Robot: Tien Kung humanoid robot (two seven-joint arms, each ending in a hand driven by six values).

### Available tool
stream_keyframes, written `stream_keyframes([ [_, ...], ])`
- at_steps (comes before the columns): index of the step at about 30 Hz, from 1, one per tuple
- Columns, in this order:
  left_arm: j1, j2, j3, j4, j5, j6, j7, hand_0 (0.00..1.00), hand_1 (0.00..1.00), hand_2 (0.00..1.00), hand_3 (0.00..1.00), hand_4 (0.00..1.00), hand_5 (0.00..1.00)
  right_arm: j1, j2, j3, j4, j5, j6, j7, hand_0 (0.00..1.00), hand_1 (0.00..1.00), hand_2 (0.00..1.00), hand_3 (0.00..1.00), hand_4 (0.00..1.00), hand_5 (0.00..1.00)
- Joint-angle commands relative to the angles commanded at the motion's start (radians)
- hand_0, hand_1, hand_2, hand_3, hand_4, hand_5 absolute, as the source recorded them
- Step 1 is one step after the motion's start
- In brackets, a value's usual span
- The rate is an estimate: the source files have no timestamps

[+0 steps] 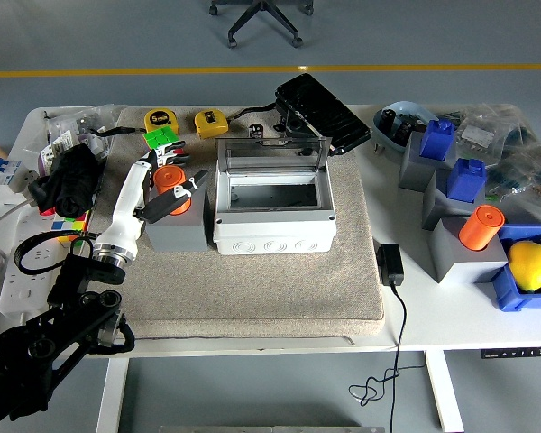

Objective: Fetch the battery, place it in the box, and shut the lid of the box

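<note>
The orange battery's side (170, 188) is well clear of the grey block (182, 234), so the battery will come loose and the block will stay behind when the robot lifts.
An orange cylindrical battery (169, 177) stands upright in a grey holder block (177, 230) at the left of the beige mat. My left hand (182, 191), on a white forearm, reaches in from the lower left. Its fingers (162, 204) are spread behind and in front of the battery, without a closed grasp on it. The white box (272, 225) sits mid-mat, right of the block, its inside bare. Its clear lid (270, 159) stands open and upright at the back. My right arm is out of view.
A second orange battery (481, 226) and two blue ones (465, 179) stand on grey blocks at the right. A lemon (529, 264) lies in a blue bin. Behind the box are a black case (322, 113) and two yellow tape measures (209, 123). A black adapter (389, 264) lies right of the mat.
</note>
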Motion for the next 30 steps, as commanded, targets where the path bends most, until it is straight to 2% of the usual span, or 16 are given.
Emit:
stream_keyframes([
  [3, -0.006, 0.000, 0.003, 0.005, -0.003, 0.001, 0.005, 0.688, 0.655, 0.661, 0.702, 0.998, 0.319, 0.001, -0.001, 0.000, -0.001, 0.000, 0.000, 0.000, 0.625, 0.668, 0.677, 0.581, 0.946, 0.456],
  [4, -0.009, 0.000, 0.004, 0.008, -0.004, 0.001, 0.008, 0.653, 0.636, 0.632, 0.669, 0.998, 0.265, 0.001, -0.001, 0.000, -0.001, 0.000, 0.000, 0.000, 0.626, 0.668, 0.677, 0.581, 0.946, 0.456],
  [9, -0.019, -0.002, 0.014, 0.024, -0.018, 0.000, 0.019, 0.653, 0.636, 0.632, 0.669, 0.998, 0.265, 0.002, -0.001, 0.003, 0.000, 0.000, -0.001, 0.000, 0.626, 0.668, 0.677, 0.581, 0.946, 0.456],
  [10, -0.021, -0.003, 0.016, 0.027, -0.023, 0.000, 0.020, 0.611, 0.609, 0.572, 0.629, 0.998, 0.190, 0.002, -0.001, 0.003, 0.000, 0.000, -0.001, 0.000, 0.625, 0.668, 0.676, 0.581, 0.946, 0.456],
  [21, -0.035, -0.013, 0.024, 0.047, -0.102, -0.019, 0.012, 0.593, 0.595, 0.561, 0.614, 0.998, 0.159, 0.002, -0.001, 0.000, -0.001, 0.000, 0.000, 0.000, 0.624, 0.668, 0.677, 0.581, 0.946, 0.456],
  [22, -0.037, -0.014, 0.025, 0.049, -0.110, -0.021, 0.012, 0.557, 0.540, 0.546, 0.577, 0.998, 0.110, 0.003, -0.001, 0.000, -0.001, 0.001, 0.000, 0.000, 0.624, 0.668, 0.677, 0.581, 0.946, 0.457],
  [27, -0.046, -0.021, 0.033, 0.060, -0.155, -0.023, 0.008, 0.557, 0.540, 0.546, 0.577, 0.998, 0.110, 0.005, 0.000, 0.000, 0.000, 0.002, 0.000, 0.000, 0.624, 0.668, 0.677, 0.581, 0.946, 0.457],
  [28, -0.047, -0.022, 0.034, 0.063, -0.162, -0.022, 0.007, 0.472, 0.493, 0.513, 0.527, 0.998, 0.002, 0.006, 0.000, 0.000, 0.000, 0.002, 0.000, 0.000, 0.624, 0.668, 0.677, 0.581, 0.946, 0.457],
  [30, -0.049, -0.024, 0.035, 0.066, -0.174, -0.021, 0.005, 0.472, 0.493, 0.513, 0.527, 0.998, 0.002, 0.006, 0.000, 0.000, 0.000, 0.003, 0.000, 0.000, 0.624, 0.668, 0.677, 0.581, 0.946, 0.457],
])
